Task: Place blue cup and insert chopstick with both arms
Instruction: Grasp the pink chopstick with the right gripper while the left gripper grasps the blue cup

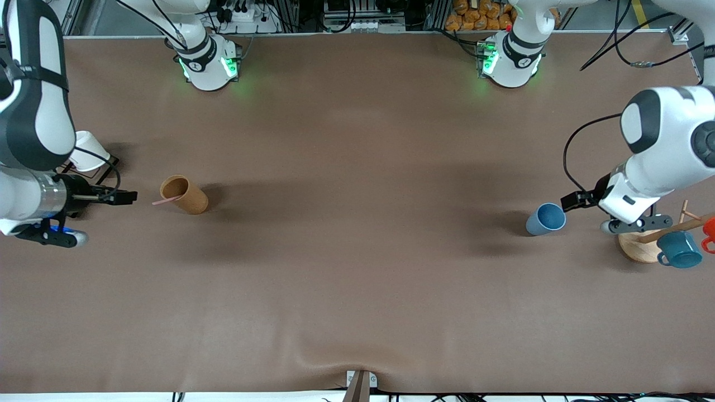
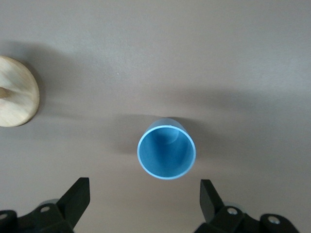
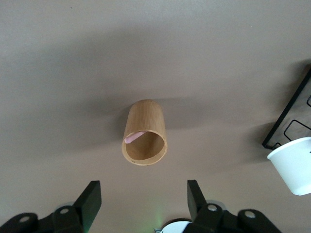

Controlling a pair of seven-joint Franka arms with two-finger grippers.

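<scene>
Next, my left gripper carries the blue cup (image 1: 544, 220) by its rim (image 1: 563, 220) toward the tan cup first, because the blue cup stands by the mug rack, far away from my right gripper.
The blue cup (image 1: 544, 219) stands upright on the table toward the left arm's end, and I look into its open mouth in the left wrist view (image 2: 166, 154). My left gripper (image 1: 573, 200) hangs open and empty above the table just beside the cup, with the cup ahead of its fingertips (image 2: 144, 186). The pale-pink chopstick (image 1: 163, 201) leans inside a tan cup (image 1: 184, 194) toward the right arm's end, its tip past the rim; it also shows in the right wrist view (image 3: 133, 137). My right gripper (image 1: 127, 196) is open and empty beside the tan cup (image 3: 144, 133), fingertips short of it (image 3: 144, 184).
A white paper cup (image 1: 89, 149) sits on a black tray (image 1: 107, 166) at the right arm's end. A wooden mug rack (image 1: 637, 248) with a teal mug (image 1: 680, 249) and a red item (image 1: 709, 229) stands at the left arm's end, close to the left arm.
</scene>
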